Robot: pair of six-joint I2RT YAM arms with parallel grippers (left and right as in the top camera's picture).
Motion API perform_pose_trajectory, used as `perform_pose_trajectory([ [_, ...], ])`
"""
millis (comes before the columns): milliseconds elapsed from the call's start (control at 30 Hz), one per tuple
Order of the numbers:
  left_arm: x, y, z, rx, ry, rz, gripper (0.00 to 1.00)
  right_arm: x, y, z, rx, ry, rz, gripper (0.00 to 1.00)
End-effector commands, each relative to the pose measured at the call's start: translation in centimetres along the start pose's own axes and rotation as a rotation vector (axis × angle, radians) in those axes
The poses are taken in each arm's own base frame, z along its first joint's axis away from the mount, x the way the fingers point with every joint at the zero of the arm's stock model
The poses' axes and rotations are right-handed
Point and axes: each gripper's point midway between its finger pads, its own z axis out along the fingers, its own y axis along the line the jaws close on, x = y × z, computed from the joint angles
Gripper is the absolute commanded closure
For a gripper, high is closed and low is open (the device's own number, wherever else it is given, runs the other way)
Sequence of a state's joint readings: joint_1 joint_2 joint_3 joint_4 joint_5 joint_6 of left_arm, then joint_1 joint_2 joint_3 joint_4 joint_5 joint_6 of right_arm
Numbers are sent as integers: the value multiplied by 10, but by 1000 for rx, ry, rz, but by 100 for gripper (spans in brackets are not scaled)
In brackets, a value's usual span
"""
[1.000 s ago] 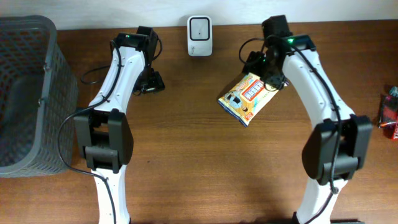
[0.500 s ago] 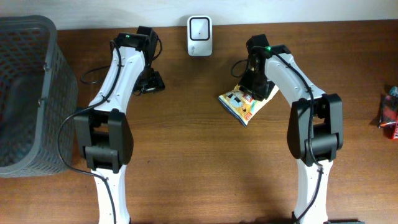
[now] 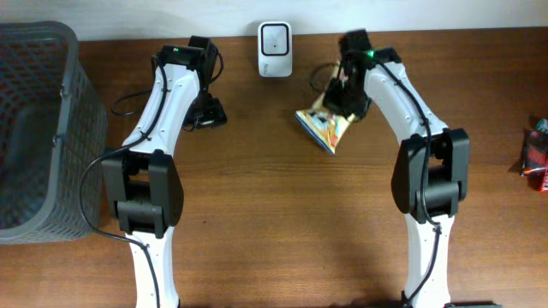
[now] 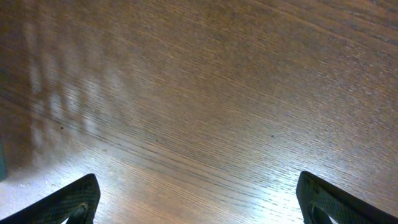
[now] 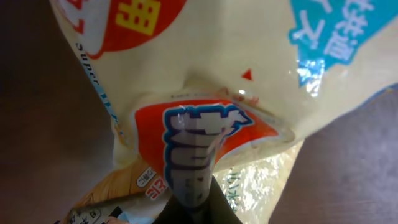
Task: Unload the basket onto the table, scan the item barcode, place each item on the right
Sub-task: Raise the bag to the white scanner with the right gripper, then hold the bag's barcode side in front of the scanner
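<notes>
The packet's lower end (image 3: 323, 132) hangs short of the white scanner, so my right gripper should swing the packet outward and tilt it up close to the scanner's face (image 3: 275, 40).
The item is a yellow wet-wipes packet (image 3: 320, 127) with orange and blue print. It hangs tilted over the back of the table, just right of the white scanner (image 3: 275, 37). My right gripper (image 3: 344, 98) is shut on the packet's middle. In the right wrist view the packet (image 5: 205, 62) fills the frame and my right gripper (image 5: 198, 202) pinches a fold of it. No barcode shows. My left gripper (image 3: 208, 115) hovers above the table at the back left, and the left wrist view shows this gripper (image 4: 199, 205) open over bare wood.
A grey mesh basket (image 3: 34, 128) stands at the left edge of the table. A red packet (image 3: 535, 156) lies at the far right edge. The scanner stands against the back wall.
My right gripper came down on the packet and shut on it. The packet has shifted left toward the scanner and tipped up on edge. The left arm has not moved.
</notes>
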State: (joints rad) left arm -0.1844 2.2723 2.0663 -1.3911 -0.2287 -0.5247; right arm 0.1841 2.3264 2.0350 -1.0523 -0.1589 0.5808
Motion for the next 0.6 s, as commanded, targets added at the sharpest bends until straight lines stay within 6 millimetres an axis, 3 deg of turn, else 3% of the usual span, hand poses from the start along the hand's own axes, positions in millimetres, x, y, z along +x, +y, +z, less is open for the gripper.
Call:
perform_pose_trajectory([
  [0,-1,1,0,-3,-1,-15,1,-39,49,-49,-154,-163,-107,96],
  [100,-1,1,0,-3,-1,-15,1,-58,69,-57,-216,-257,-136,96],
  [200,-1,2,0,-3,-1,-17,1,-64,94,-57,-268,-318,-191,96],
  [367,-1,2,0,-3,-1,-17,1,-52,154,-57,-299,-458,-538,96],
  [567,-1,2,0,-3,-1,-17,1,-60,147,-50,-46,-580,-614,96],
])
